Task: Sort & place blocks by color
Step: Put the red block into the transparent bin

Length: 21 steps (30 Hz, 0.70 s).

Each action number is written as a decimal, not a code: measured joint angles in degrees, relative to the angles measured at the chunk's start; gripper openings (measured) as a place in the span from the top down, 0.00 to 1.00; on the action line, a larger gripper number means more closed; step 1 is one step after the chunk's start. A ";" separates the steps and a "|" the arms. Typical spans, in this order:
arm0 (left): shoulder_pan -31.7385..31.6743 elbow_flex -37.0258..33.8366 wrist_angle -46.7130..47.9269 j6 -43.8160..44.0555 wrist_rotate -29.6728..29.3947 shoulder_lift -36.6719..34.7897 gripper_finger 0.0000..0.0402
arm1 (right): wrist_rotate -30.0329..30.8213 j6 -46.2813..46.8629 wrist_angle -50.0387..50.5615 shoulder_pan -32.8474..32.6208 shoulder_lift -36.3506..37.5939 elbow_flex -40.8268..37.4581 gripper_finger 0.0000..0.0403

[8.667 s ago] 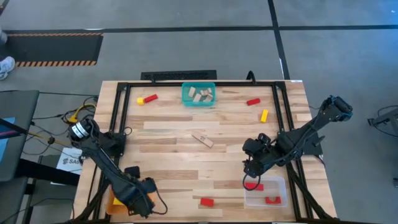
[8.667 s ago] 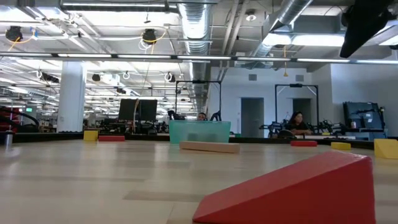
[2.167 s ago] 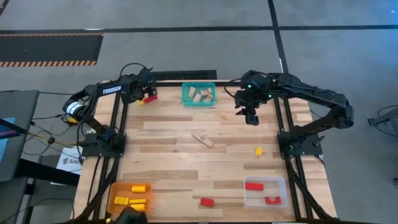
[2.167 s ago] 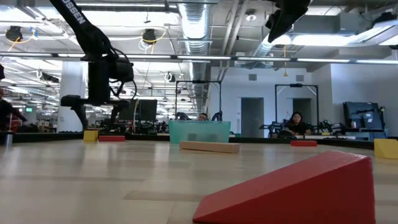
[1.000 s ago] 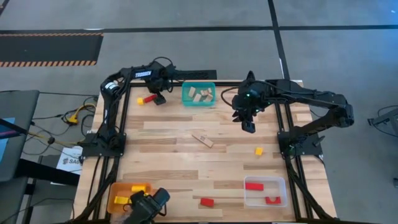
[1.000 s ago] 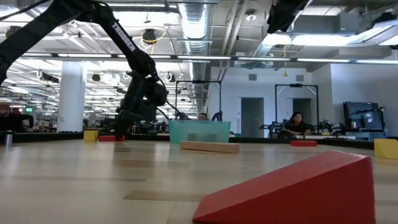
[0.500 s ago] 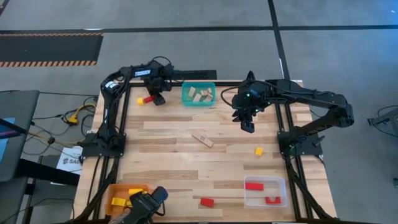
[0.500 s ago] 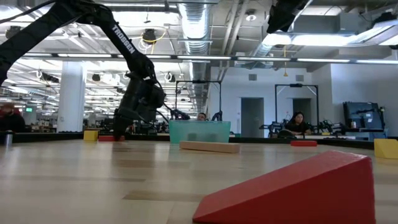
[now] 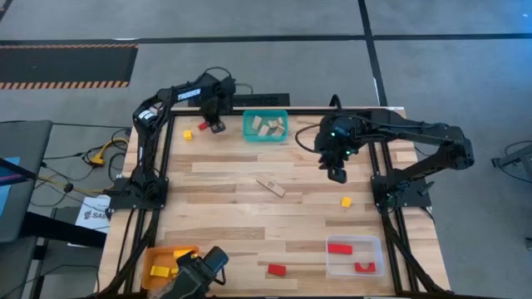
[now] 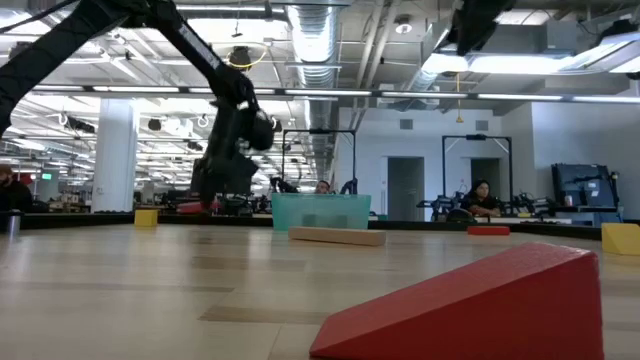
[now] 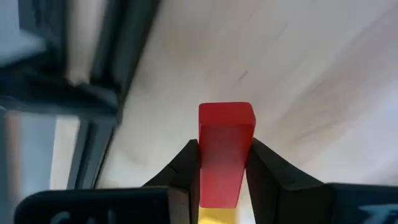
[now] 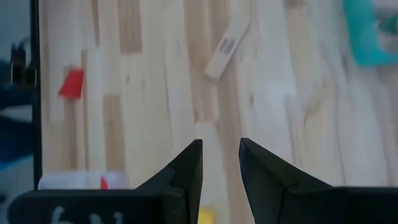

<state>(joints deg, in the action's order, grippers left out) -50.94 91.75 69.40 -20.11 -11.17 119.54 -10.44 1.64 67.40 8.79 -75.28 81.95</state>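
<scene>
The clear bin with red blocks (image 9: 355,257) stands farther away than my left gripper can reach, so my right gripper should grab the red block's loose end (image 11: 227,116) and bring the red block there.
My left gripper (image 9: 214,126) hangs over the table's far left part, shut on a red block (image 11: 225,134). That block shows above the tabletop in the low view (image 10: 190,207). A yellow cube (image 9: 188,134) lies beside it on the table. My right gripper (image 9: 336,174) hangs open over the right middle of the table, nothing between its fingers (image 12: 221,155). A tan block (image 9: 270,187) lies mid-table and a yellow block (image 9: 346,201) lies near the right gripper. A red wedge (image 9: 276,269) sits near the front edge. My left gripper pinches the red block's two long sides (image 11: 205,168) between its two fingers, which point down across the block. The block's free end (image 11: 226,112) sticks out past the fingertips. It is lifted clear of the table, roughly level (image 10: 190,207).
A teal bin (image 9: 266,126) with tan blocks stands at the far edge, right of the left gripper. An orange bin (image 9: 158,262) with yellow blocks is at the near left. A clear bin (image 9: 376,249) with red blocks is at the near right.
My left gripper has shut on the red block, which lay on the table beside the yellow cube, and has lifted it clear, after coming down from just above it at the far left. The yellow cube stays where it was. My right gripper has risen and moved a little toward the near edge.
</scene>
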 joint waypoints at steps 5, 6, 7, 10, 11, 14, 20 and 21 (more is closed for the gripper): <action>0.27 4.37 -1.05 3.76 12.85 -5.96 0.80 | 0.81 -0.98 1.75 -1.05 1.19 -0.01 0.69; 0.33 4.90 -1.79 4.62 16.23 -7.33 0.80 | 1.45 -1.44 1.18 -1.04 1.41 -0.02 0.69; 0.35 4.98 -3.19 5.26 19.64 -8.93 0.80 | 1.87 -1.90 -0.15 -1.04 1.62 0.01 0.69; 0.44 5.00 -7.49 7.95 28.82 -13.49 0.81 | 2.46 -3.59 -3.47 -0.92 1.87 0.02 0.69; 0.23 4.78 -9.27 9.72 32.61 -14.75 0.82 | 2.61 -4.48 -5.53 -0.79 1.89 0.02 0.69; 0.13 2.53 -16.40 16.52 51.31 -18.33 0.82 | 3.01 -7.06 -14.73 -0.67 1.86 0.01 0.69; 6.71 -2.12 -29.30 22.58 75.06 -25.53 0.81 | 3.06 -18.35 -33.04 -0.57 -0.86 -0.07 0.69; 8.13 -2.30 -29.09 22.22 76.15 -26.25 0.81 | 3.06 -21.67 -35.46 -0.39 -1.03 0.00 0.69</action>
<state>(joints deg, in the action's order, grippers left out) -42.81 89.45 40.31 2.12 64.98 93.28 -7.38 -20.03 31.95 8.40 -76.31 81.95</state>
